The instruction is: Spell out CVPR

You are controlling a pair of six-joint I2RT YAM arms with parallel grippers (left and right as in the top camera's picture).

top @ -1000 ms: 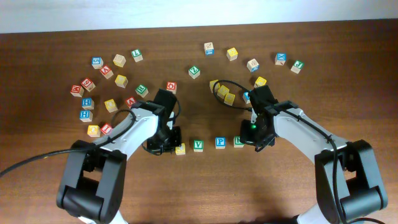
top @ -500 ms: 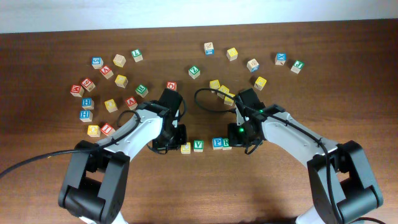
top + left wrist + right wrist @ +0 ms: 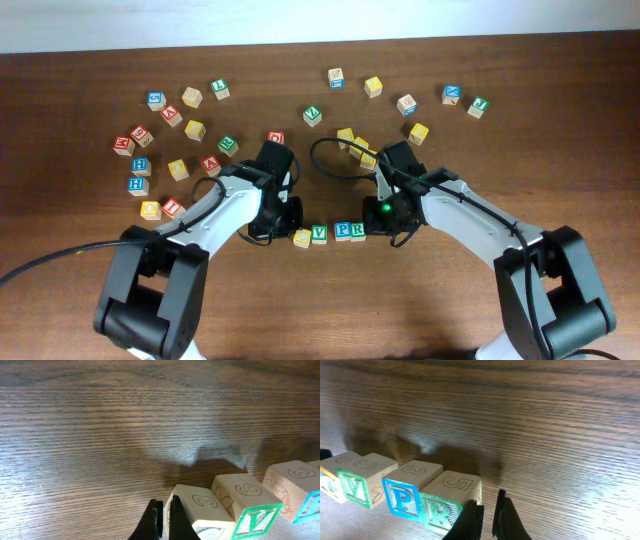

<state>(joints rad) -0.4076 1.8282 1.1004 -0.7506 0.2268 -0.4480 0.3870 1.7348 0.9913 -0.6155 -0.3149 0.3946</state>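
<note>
My left gripper should move back, open, take hold of the yellow block (image 3: pixel 202 504) and turn it square, because the yellow block slants out of line (image 3: pixel 302 239) with the green V.
Four letter blocks stand in a row near the table's middle: a yellow block (image 3: pixel 302 238), a green V (image 3: pixel 319 234), a blue P (image 3: pixel 342 231) and a green R (image 3: pixel 357 230). My left gripper (image 3: pixel 289 223) is shut and empty, with its fingers (image 3: pixel 162 520) against the yellow block's (image 3: pixel 200 510) left side. My right gripper (image 3: pixel 376 221) is shut down to a narrow gap and empty, with its fingers (image 3: pixel 488 520) against the R block's (image 3: pixel 447 502) right side. A small gap separates the P (image 3: pixel 407 490) and V (image 3: pixel 362 480) in the right wrist view.
Several loose letter blocks lie at the back left, around a red one (image 3: pixel 172 115). More lie along the back, including a green one (image 3: pixel 313 116) and a blue one (image 3: pixel 452 94). A cluster of yellow blocks (image 3: pixel 358 150) sits just behind the right arm.
Both grippers moved inward. The right one slid the R block left against the P, and the left one slid the yellow block right against the V, so the row nearly closed up.
</note>
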